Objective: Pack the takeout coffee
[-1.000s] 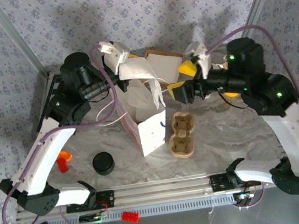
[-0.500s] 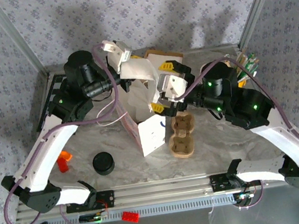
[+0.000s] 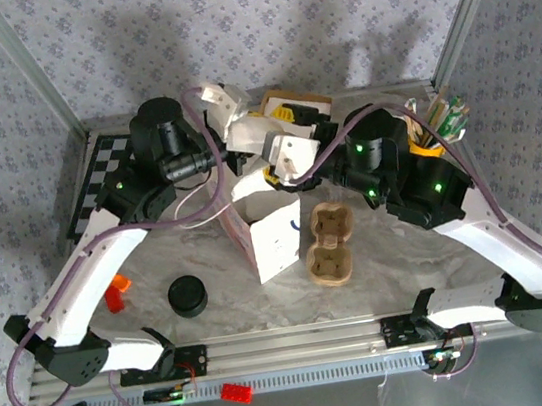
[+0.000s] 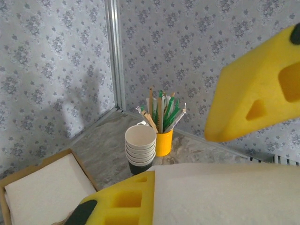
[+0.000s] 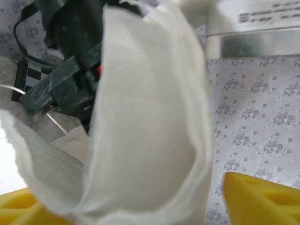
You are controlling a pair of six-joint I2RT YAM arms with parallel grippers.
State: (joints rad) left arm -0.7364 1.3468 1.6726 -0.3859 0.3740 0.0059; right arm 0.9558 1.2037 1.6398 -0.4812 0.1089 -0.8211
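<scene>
The robot's left gripper is holding the napkin with its fold (image 5: pixel 145 117) between the right gripper's open fingers, so next the right gripper takes the napkin and lowers it into the bag (image 3: pixel 257 206).
The takeout coffee is out of view. A white paper bag (image 3: pixel 266 226) stands mid-table with its mouth up. My left gripper (image 3: pixel 244 131) is shut on a white napkin above the bag; in the left wrist view one yellow finger (image 4: pixel 124 200) lies against the white paper (image 4: pixel 225 192). My right gripper (image 3: pixel 270 146) hovers over the bag's mouth from the right, open. In the right wrist view a curled fold of a napkin (image 5: pixel 145 122) stands between its spread yellow fingers (image 5: pixel 262 201).
A cardboard cup carrier (image 3: pixel 330 245) lies right of the bag. A stack of black lids (image 3: pixel 188 295) and an orange piece (image 3: pixel 114 293) sit front left. At the back are lidless cups (image 4: pixel 140 150), a yellow stick holder (image 4: pixel 164 141) and a napkin box (image 4: pixel 37 187).
My right arm has swung left from the back right to the bag's mouth, and its jaws have come around the paper fold. The left gripper, still holding the napkin, shifted slightly right.
</scene>
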